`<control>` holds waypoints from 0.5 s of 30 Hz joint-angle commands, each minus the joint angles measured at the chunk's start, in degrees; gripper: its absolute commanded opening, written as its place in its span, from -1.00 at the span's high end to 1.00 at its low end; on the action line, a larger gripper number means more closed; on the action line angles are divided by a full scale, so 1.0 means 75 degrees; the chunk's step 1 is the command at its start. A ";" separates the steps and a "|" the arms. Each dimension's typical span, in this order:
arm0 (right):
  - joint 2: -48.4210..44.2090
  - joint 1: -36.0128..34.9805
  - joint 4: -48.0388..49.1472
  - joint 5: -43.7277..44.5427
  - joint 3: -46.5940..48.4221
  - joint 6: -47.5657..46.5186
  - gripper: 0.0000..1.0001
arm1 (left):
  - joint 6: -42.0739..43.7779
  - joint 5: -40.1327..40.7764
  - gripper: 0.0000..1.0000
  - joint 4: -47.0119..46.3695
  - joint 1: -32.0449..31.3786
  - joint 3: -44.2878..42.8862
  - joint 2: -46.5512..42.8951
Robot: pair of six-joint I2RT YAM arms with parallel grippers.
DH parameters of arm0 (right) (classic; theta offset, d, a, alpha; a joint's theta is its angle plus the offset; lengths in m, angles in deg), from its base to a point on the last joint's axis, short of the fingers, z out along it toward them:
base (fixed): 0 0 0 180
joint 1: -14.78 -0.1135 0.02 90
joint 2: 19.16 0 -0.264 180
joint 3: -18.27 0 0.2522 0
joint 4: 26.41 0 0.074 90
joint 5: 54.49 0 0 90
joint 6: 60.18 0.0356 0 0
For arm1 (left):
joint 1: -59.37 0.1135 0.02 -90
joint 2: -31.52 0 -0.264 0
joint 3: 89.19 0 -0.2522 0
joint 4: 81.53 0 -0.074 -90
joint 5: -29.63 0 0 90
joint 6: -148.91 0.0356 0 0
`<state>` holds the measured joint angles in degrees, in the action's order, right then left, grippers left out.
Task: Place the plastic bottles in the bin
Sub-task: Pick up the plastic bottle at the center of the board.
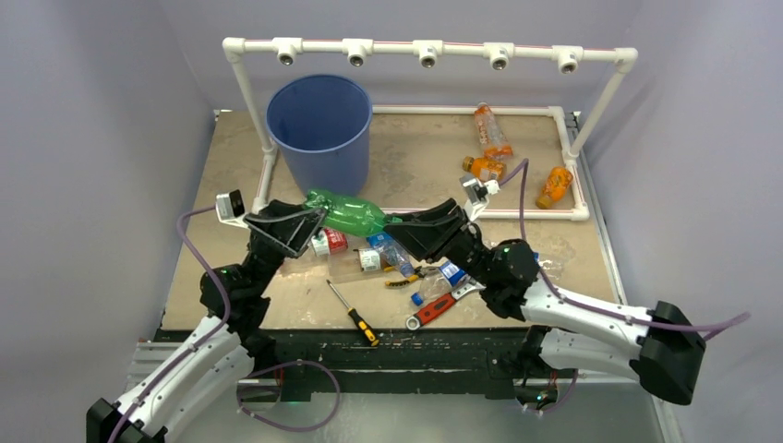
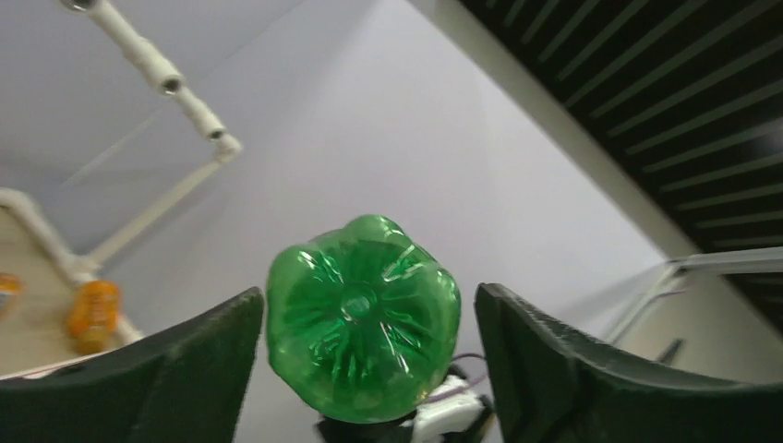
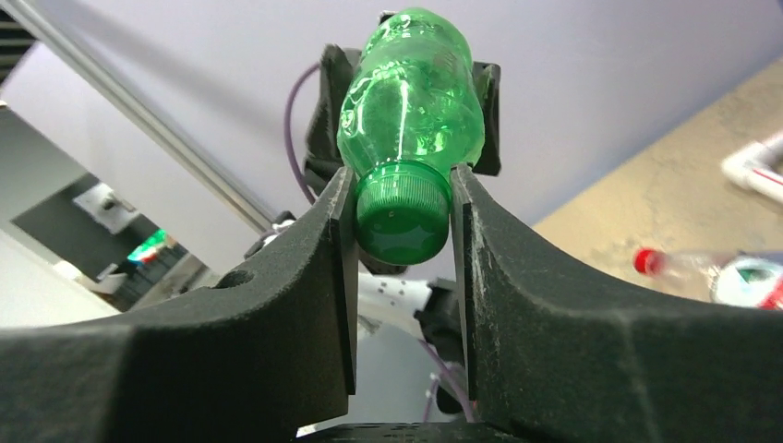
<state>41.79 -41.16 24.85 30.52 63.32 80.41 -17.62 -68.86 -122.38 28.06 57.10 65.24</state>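
Note:
The robot's left gripper points end-on at the green bottle's base (image 1: 317, 199), so it should turn crosswise and grasp the bottle's body (image 1: 354, 215) before the right gripper opens.
A green plastic bottle (image 1: 351, 214) hangs level in the air between my two grippers, just in front of the blue bin (image 1: 319, 129). My right gripper (image 1: 399, 222) is shut on its green cap (image 3: 403, 208). My left gripper (image 1: 309, 221) is open around the bottle's base (image 2: 363, 314), with a gap showing on each side. Three orange bottles (image 1: 492, 129) (image 1: 485, 167) (image 1: 554, 185) lie at the back right. Clear bottles (image 1: 329, 243) (image 1: 392, 251) lie on the table under the grippers; one with a red cap shows in the right wrist view (image 3: 702, 268).
A white pipe frame (image 1: 425, 48) spans the back and surrounds the bin and the orange bottles. A screwdriver (image 1: 353, 312), yellow-handled pliers (image 1: 406, 277) and a red-handled wrench (image 1: 432, 309) lie near the table's front edge.

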 commanded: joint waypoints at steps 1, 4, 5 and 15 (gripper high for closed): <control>-0.1440 -0.0028 -0.2571 0.0313 0.0637 -0.1305 1.00 | 0.1957 0.0258 -0.85 0.3039 -0.0032 -0.1010 -0.0797; -0.2358 -0.0028 -0.5993 0.1049 0.1686 -0.2436 1.00 | 0.4990 0.0876 -0.93 0.6328 -0.0028 -0.2751 -0.1048; -0.2500 -0.0029 -0.7150 0.1265 0.2077 -0.2779 1.00 | 0.5984 0.1066 -0.93 0.7060 -0.0030 -0.3318 -0.0943; -0.1503 -0.0025 -1.3126 0.3151 0.4859 -0.3945 1.00 | 1.0637 0.0281 -0.98 1.0946 -0.0717 -0.6518 0.1847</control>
<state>24.89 -41.18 -52.64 48.88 95.85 55.36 45.59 -62.63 -54.47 25.55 9.04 72.36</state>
